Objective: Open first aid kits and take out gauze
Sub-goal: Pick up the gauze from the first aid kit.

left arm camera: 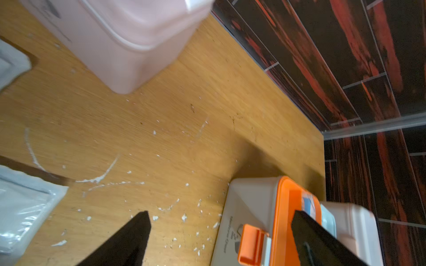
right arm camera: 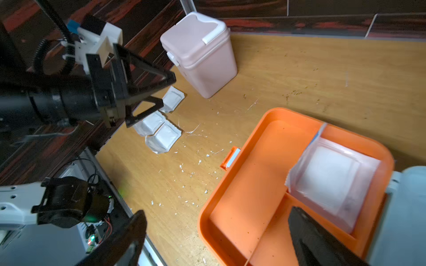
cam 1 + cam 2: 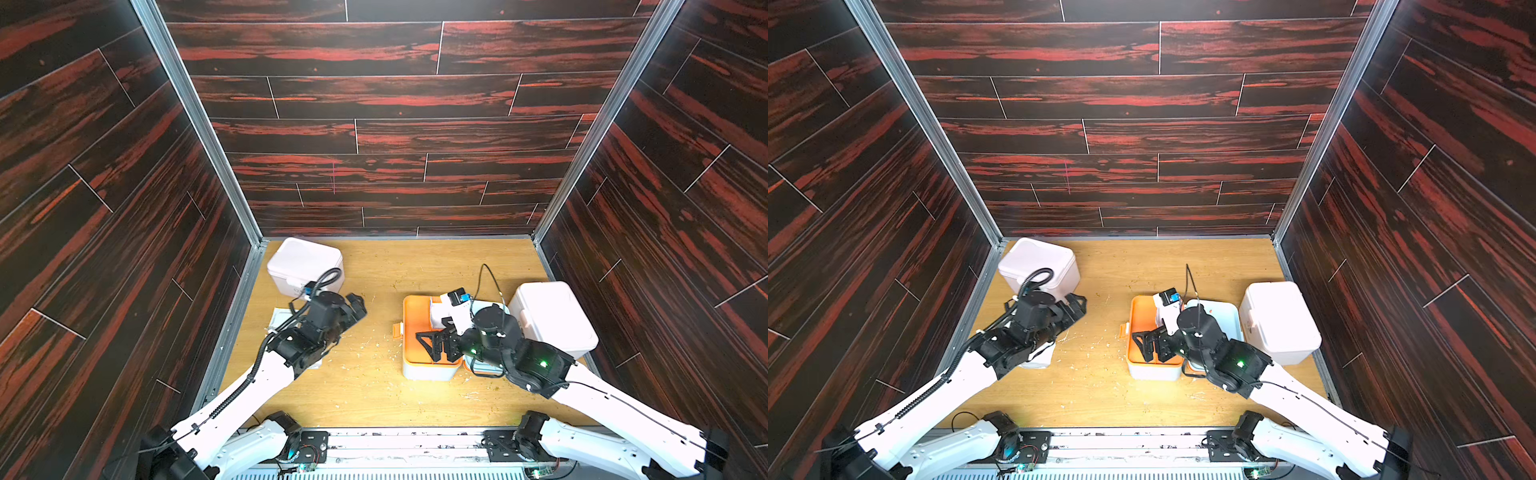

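Observation:
I should keep moving my left gripper toward the gauze packet's edge (image 2: 307, 151), which stands up above the orange tray's divider, until its fingers close on that edge (image 2: 296, 170).
The orange-trimmed first aid kit (image 3: 409, 316) lies open mid-table, its pale blue lid (image 3: 1219, 309) folded toward the right. One gauze packet (image 2: 332, 182) rests in a compartment of its orange tray (image 2: 249, 175). My right gripper (image 2: 217, 211) hovers open over the tray's near edge, holding nothing. Three gauze packets (image 2: 163, 138) lie on the table near the left arm. My left gripper (image 1: 221, 213) is open and empty above the table, between those packets and the open kit. A pinkish kit (image 3: 305, 266) stands shut at the back left, a white one (image 3: 552, 318) at the right.
White crumbs and scratch marks (image 1: 101, 177) dot the wooden table (image 3: 374, 395) between the kits. Dark wood-pattern walls (image 3: 395, 124) close in the back and both sides. The right arm's cable (image 3: 486, 278) loops above the open kit.

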Tool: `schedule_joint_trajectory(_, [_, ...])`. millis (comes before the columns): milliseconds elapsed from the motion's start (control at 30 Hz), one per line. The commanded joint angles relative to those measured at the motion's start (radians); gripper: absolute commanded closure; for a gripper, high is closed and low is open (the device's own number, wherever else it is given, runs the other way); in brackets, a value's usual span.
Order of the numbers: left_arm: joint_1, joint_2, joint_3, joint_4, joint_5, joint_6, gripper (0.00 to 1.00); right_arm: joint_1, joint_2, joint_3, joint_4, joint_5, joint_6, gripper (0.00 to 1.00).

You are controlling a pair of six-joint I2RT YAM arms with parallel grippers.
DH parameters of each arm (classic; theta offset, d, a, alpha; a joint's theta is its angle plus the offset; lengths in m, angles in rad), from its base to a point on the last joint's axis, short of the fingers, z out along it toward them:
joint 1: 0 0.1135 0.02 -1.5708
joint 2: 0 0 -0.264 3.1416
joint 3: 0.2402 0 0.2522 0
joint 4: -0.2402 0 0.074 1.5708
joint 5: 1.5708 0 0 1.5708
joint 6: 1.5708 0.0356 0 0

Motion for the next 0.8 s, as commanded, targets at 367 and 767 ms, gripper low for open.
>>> schedule_joint_trajectory(367, [-0.222, 0.388, 0.375, -0.066, 0.124, 0.279, 0.03, -0.027, -0.285, -0.071, -0.091, 0.298, 0.069, 0.01])
schedule_joint_trajectory(767, [-0.335, 0.615, 0.624, -0.227, 0.095, 0.372, 0.24, -0.326, -0.323, -0.128, -0.198, 0.035, 0.182, 0.01])
